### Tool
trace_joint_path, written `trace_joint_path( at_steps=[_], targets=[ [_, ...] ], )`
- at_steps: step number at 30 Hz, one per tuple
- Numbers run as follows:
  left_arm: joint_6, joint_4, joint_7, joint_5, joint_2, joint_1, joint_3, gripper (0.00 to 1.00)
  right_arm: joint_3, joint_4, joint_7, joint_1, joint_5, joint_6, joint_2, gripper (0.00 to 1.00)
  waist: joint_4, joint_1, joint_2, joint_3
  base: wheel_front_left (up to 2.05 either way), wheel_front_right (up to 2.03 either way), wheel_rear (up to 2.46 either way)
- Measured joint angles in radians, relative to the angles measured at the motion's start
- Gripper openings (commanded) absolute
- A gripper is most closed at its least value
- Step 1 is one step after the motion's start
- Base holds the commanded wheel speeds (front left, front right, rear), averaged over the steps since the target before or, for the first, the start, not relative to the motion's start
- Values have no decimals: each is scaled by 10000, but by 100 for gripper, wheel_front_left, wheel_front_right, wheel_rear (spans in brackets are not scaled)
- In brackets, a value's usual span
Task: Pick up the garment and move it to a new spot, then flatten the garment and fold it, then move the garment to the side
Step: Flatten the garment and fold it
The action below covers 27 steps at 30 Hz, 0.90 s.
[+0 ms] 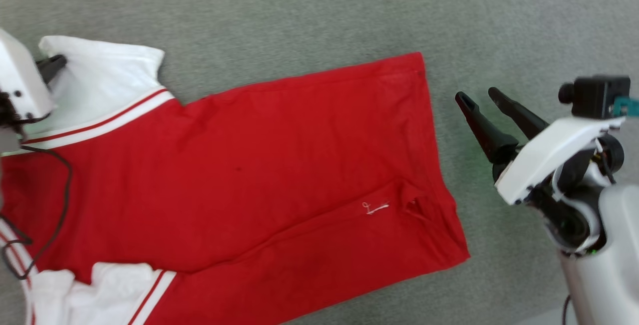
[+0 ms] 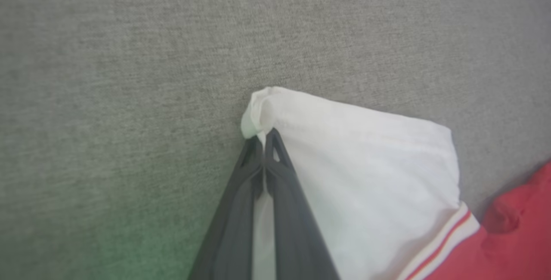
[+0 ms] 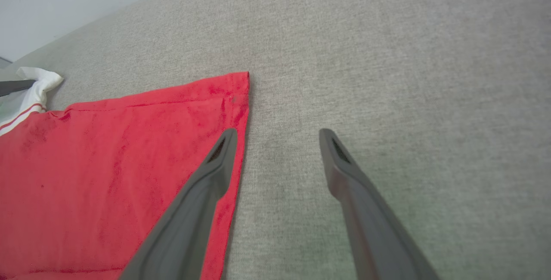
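The robot should expect a hidden print underneath when it folds the garment's far hem corner (image 1: 416, 62) over, because the red body's upper side (image 1: 287, 151) is plain.
The garment (image 1: 239, 175), a red T-shirt with white sleeves and striped trim, lies spread on the grey fabric surface, its hem toward the right. My left gripper (image 1: 55, 63) is at the far left, shut on the corner of the upper white sleeve (image 1: 105, 80). In the left wrist view the two dark fingers meet at the gripper's tip (image 2: 262, 136), pinching the bunched sleeve corner (image 2: 258, 112). My right gripper (image 1: 477, 95) hovers open just right of the hem. In the right wrist view the gripper (image 3: 277, 131) spans the hem edge of the garment (image 3: 107, 164), with nothing between its fingers.
The grey textured surface (image 1: 319, 10) extends all around the shirt. A black cable (image 1: 60, 200) from my left arm hangs over the shirt's left part. A pale wall (image 3: 64, 0) shows beyond the surface's far edge.
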State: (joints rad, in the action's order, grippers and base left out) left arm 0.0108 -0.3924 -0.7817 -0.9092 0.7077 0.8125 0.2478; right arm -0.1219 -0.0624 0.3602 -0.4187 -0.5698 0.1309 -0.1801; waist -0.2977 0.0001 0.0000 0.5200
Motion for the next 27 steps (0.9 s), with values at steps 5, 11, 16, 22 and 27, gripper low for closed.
trace_joint_path(
  at_steps=[5,11,16,22,27],
  targets=[
    [253,150,821,374,-418,217,232,0,82,-920,2109,-944,-681,-4,-433,100,559,0,0,-237,0,0,0],
    [596,1068,1534,719,-851,868,579,0,178,-2153,4065,-2392,-631,0,-608,100,1637,0,0,-123,0,0,0],
    [677,1298,1795,779,-1060,919,740,0,171,-2849,5026,-3015,-571,0,-646,49,2109,-1,0,62,0,0,0],
    [748,1340,1977,777,-1164,788,853,0,127,-3122,5471,-3298,-589,-2,-727,0,2322,-1,0,56,0,0,0],
    [788,1277,2581,788,-1246,507,809,0,50,-2840,4941,-3216,-188,-2,-830,0,2389,-1,0,-204,0,0,0]
  ],
)
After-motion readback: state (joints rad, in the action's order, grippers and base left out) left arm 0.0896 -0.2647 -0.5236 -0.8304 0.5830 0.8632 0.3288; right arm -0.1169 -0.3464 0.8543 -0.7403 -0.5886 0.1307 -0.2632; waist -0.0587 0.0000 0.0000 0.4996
